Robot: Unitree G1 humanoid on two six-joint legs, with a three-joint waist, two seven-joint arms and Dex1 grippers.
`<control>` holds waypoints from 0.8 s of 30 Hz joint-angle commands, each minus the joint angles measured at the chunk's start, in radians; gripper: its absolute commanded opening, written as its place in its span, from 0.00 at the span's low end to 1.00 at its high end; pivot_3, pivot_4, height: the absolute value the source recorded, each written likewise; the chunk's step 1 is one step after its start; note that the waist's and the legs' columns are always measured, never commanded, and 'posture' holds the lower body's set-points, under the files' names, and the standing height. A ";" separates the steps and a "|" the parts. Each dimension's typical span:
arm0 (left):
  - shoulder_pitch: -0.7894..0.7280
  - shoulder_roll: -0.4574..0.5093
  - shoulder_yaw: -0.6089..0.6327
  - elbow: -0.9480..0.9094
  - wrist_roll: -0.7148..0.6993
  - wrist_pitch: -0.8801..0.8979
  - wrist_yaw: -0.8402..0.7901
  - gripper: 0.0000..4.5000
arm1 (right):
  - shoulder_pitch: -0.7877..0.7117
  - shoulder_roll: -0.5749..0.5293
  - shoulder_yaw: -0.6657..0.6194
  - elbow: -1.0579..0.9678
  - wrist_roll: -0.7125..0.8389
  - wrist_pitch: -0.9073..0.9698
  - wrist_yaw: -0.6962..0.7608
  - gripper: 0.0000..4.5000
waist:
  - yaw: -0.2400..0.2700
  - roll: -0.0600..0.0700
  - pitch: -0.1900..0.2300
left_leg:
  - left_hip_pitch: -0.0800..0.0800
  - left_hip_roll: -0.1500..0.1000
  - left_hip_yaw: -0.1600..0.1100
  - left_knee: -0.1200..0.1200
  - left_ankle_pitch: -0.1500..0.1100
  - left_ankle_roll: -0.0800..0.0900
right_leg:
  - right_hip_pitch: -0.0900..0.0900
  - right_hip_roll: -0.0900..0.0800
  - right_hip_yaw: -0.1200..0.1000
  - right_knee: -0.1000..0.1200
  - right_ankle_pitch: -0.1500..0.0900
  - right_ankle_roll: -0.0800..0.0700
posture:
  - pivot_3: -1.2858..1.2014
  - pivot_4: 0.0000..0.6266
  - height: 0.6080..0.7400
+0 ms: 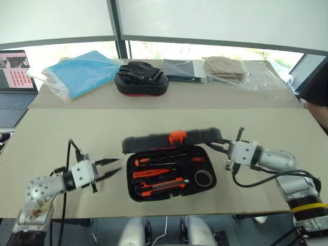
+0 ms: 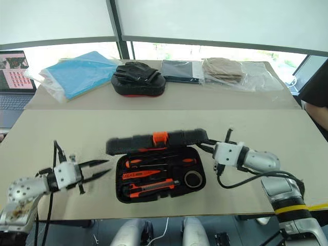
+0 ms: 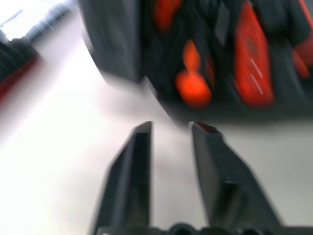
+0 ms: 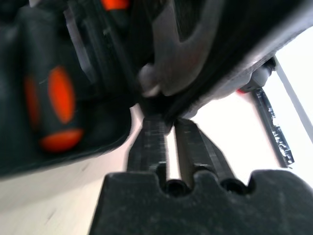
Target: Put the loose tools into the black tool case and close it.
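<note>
I should shut the case's lid, then, as the case's latch side (image 1: 175, 194) faces the table's front, turn the case two-handed until the orange latch (image 1: 177, 137) faces my right gripper.
The black tool case (image 1: 134, 190) lies open at the table's front centre. Its lid (image 1: 148, 142) with the orange latch (image 1: 177, 136) hangs half lowered over the back of the tray. In the recesses lie orange-and-black screwdrivers (image 1: 154, 162), a utility knife (image 1: 163, 186) and a dark tape roll (image 1: 204, 178). My left gripper (image 1: 117, 166) hovers just left of the case, open and empty, pointing at it. My right gripper (image 1: 212, 147) reaches the lid's right end, its fingers (image 4: 154, 139) a narrow slit apart with the tips against the lid's edge.
A black padded mitt (image 1: 141, 79) sits at the back centre, between a bagged blue sheet (image 1: 82, 72) and folded cloths (image 1: 225, 69). A laptop (image 1: 13, 84) stands at the far left. A person (image 1: 319, 87) is at the right edge.
</note>
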 commanded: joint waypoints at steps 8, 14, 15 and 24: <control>-0.094 0.062 0.059 0.096 -0.104 0.255 0.057 0.92 | 0.293 -0.141 -0.144 -0.187 0.229 0.199 0.137 0.63 | 0.008 0.004 -0.001 | 0.003 0.001 0.000 0.000 0.001 0.000 | 0.002 -0.001 0.001 0.002 0.001 0.001 | 0.52 0.24 1.00; -0.267 0.018 -0.026 0.051 -0.126 0.457 0.081 0.44 | 0.474 -0.226 -0.176 -0.427 0.345 0.413 0.237 0.18 | 0.010 0.004 -0.001 | 0.001 0.000 0.000 0.001 0.001 0.000 | 0.002 0.000 0.001 0.002 0.003 0.005 | 0.52 0.24 1.00; -0.297 0.007 -0.049 0.048 -0.120 0.477 0.081 0.36 | 0.495 -0.237 -0.164 -0.466 0.347 0.447 0.248 0.11 | 0.009 0.004 -0.001 | 0.001 0.000 0.000 0.001 0.001 0.000 | 0.002 0.000 0.001 0.002 0.003 0.005 | 0.52 0.24 1.00; -0.439 -0.026 -0.196 0.097 -0.059 0.558 0.037 0.02 | 0.385 -0.159 0.008 -0.623 0.270 0.667 0.207 0.00 | 0.002 0.003 -0.001 | 0.001 0.001 0.000 0.001 0.001 0.000 | 0.001 0.004 0.003 0.002 0.003 0.004 | 0.52 0.24 1.00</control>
